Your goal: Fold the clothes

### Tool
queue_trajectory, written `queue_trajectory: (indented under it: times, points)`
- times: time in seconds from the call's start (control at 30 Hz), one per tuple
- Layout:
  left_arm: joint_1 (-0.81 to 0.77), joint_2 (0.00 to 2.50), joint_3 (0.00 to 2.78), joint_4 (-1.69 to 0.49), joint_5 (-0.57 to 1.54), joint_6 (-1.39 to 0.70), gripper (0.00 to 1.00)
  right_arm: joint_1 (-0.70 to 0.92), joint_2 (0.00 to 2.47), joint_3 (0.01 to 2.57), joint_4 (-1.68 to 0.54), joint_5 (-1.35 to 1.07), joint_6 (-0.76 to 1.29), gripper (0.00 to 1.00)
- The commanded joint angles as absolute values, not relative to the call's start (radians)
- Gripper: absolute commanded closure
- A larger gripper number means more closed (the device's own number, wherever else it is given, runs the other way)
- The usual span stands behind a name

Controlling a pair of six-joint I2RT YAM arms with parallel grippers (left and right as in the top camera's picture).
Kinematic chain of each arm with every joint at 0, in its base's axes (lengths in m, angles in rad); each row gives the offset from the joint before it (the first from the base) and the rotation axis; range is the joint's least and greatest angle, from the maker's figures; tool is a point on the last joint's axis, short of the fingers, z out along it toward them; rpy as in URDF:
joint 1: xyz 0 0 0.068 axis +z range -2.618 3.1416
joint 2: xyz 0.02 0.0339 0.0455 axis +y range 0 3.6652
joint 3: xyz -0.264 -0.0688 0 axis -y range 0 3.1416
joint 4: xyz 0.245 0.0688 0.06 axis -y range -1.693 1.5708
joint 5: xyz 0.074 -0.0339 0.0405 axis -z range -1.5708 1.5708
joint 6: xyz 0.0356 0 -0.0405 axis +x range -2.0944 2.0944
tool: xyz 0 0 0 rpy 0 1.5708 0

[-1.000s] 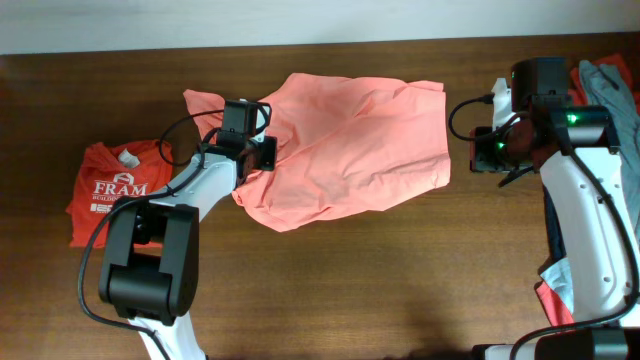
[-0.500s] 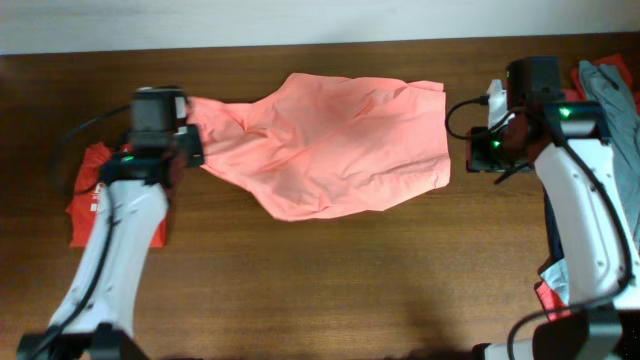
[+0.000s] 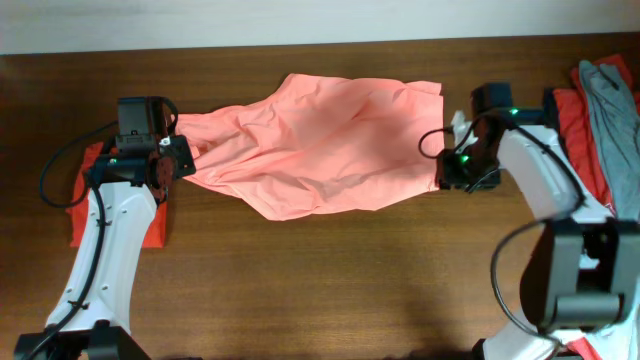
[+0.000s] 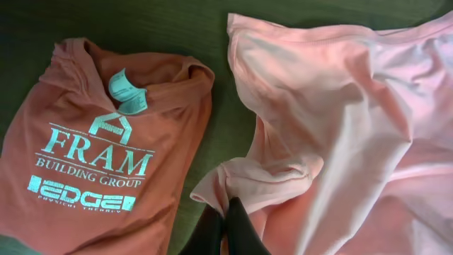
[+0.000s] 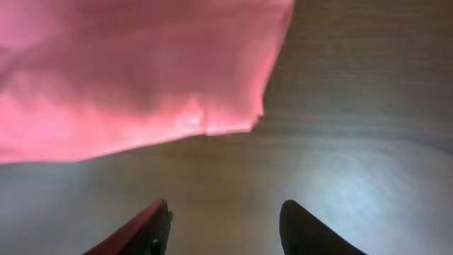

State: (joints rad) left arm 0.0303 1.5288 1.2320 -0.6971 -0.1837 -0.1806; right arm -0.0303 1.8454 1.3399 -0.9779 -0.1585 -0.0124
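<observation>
My left gripper is holding the rumpled salmon-pink T-shirt alone by its bunched end [image 4: 265, 178]. Next, my right gripper pinches the free near right corner [image 3: 436, 186] before both grippers lift the T-shirt.
The large salmon-pink T-shirt [image 3: 320, 145] lies spread across the middle of the table. My left gripper [image 3: 172, 158] is shut on a bunched fold at its left end; in the left wrist view the fingers [image 4: 226, 212] pinch pink cloth [image 4: 340, 127]. My right gripper [image 3: 447, 170] is open and empty, just off the shirt's lower right corner. In the right wrist view the fingers [image 5: 225, 216] hover over bare wood below the shirt's edge [image 5: 141, 78].
A folded red shirt with "FRAM" lettering [image 3: 88, 190] lies at the left under my left arm, also in the left wrist view [image 4: 99, 156]. A pile of red and grey-blue clothes [image 3: 600, 110] sits at the right edge.
My left gripper has pulled the shirt's left end leftward, stretching it out. My right arm has moved left and down toward the shirt's right corner.
</observation>
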Motion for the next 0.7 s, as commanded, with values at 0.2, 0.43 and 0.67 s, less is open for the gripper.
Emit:
queue_trajectory:
  times: [0.2,0.43,0.67]
  points:
    - [0.031,1.533,1.229,-0.701,-0.179,-0.194,1.0,-0.033,1.922,1.188,-0.707,-0.295,-0.031,0.45]
    - [0.031,1.533,1.229,-0.701,-0.176,-0.194,1.0,-0.031,1.922,1.179,-0.612,-0.329,-0.03,0.76]
    - [0.031,1.533,1.229,-0.701,-0.176,-0.194,1.0,-0.035,1.891,1.2,-0.751,-0.326,-0.03,0.96]
